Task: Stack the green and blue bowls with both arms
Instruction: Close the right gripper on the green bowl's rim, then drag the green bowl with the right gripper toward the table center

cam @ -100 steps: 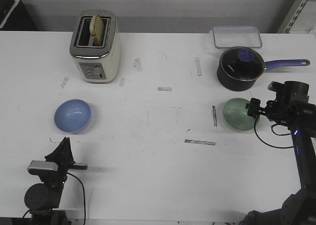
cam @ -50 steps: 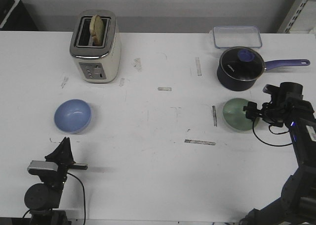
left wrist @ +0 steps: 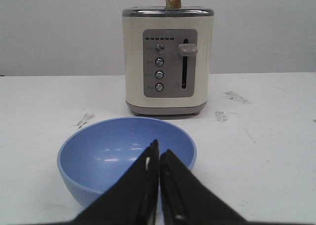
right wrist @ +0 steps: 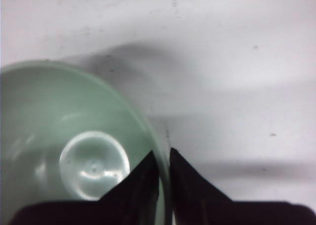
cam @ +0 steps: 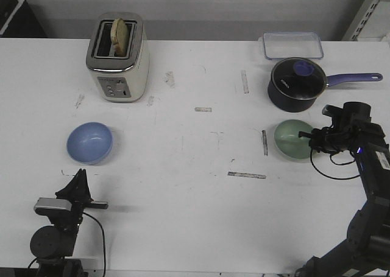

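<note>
The green bowl's rim [right wrist: 147, 128] is in my right gripper's fingers and the way to the table's middle [cam: 200, 146] is clear, so my right gripper goes on there and lets go of the bowl.
The pale green bowl [cam: 290, 139] sits at the table's right side, in front of the saucepan. My right gripper [cam: 311, 138] is shut on its right rim. In the right wrist view the gripper [right wrist: 164, 158] has one finger inside the green bowl [right wrist: 74, 136] and one outside. The blue bowl [cam: 89, 142] sits upright and empty at the left. My left gripper [cam: 78, 178] is shut and empty, raised above the table near its front edge, just short of the blue bowl. In the left wrist view the gripper [left wrist: 158, 148] points at the blue bowl [left wrist: 108, 156].
A cream toaster [cam: 117, 56] with bread in it stands behind the blue bowl and also shows in the left wrist view [left wrist: 169, 62]. A dark navy saucepan [cam: 295, 84] with a long handle and a clear lidded container [cam: 292, 45] stand behind the green bowl.
My right gripper has slid a little further over the green bowl's rim and closed on it. The bowl shifted slightly left. The left arm has not moved.
</note>
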